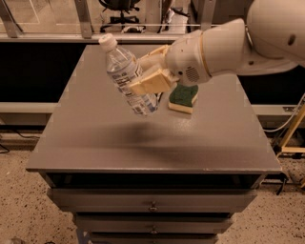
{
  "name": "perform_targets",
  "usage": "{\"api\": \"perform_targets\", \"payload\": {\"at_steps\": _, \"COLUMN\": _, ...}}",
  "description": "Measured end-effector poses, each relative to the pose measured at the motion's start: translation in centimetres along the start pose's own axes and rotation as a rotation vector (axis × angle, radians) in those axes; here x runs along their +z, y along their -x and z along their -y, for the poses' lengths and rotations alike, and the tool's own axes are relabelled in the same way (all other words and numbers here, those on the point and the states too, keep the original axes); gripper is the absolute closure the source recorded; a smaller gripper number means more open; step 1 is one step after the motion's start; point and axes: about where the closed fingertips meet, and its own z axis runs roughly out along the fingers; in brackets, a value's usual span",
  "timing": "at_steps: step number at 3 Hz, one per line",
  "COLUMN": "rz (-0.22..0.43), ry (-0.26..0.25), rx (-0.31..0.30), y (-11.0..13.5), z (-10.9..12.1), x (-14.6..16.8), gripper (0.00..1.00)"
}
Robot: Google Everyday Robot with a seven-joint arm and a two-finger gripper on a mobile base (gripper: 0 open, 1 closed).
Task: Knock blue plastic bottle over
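The bottle's base is up in the air and its cap points up at a slant, so my gripper should turn the bottle level and lower it onto the table top.
The plastic bottle, clear with a white cap and a printed label, is tilted with its cap toward the upper left. Its base hangs just above the grey table top, with its shadow below it. My gripper comes in from the right and its two beige fingers close on the bottle's middle, one on each side. The white arm fills the upper right of the camera view.
A green and yellow sponge lies on the table just right of the bottle, partly under the arm. The table is a drawer cabinet with handles at the front. A railing and an office chair stand behind.
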Motion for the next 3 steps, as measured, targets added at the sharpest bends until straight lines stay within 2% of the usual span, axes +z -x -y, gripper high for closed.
{"api": "perform_targets", "payload": {"at_steps": 1, "rz": -0.224, "ry": 0.034, "rx": -0.027, "y": 0.8, "z": -0.3, "x": -2.0, "gripper": 1.00}}
{"api": "perform_targets", "payload": {"at_steps": 2, "rz": -0.438, "ry": 0.109, "rx": -0.005, "y": -0.1, "z": -1.5, "x": -0.9, "gripper": 1.00}}
{"api": "perform_targets", "payload": {"at_steps": 3, "rz": -0.658, "ry": 0.205, "rx": -0.016, "y": -1.8, "z": -2.9, "x": 3.4, "gripper": 1.00}}
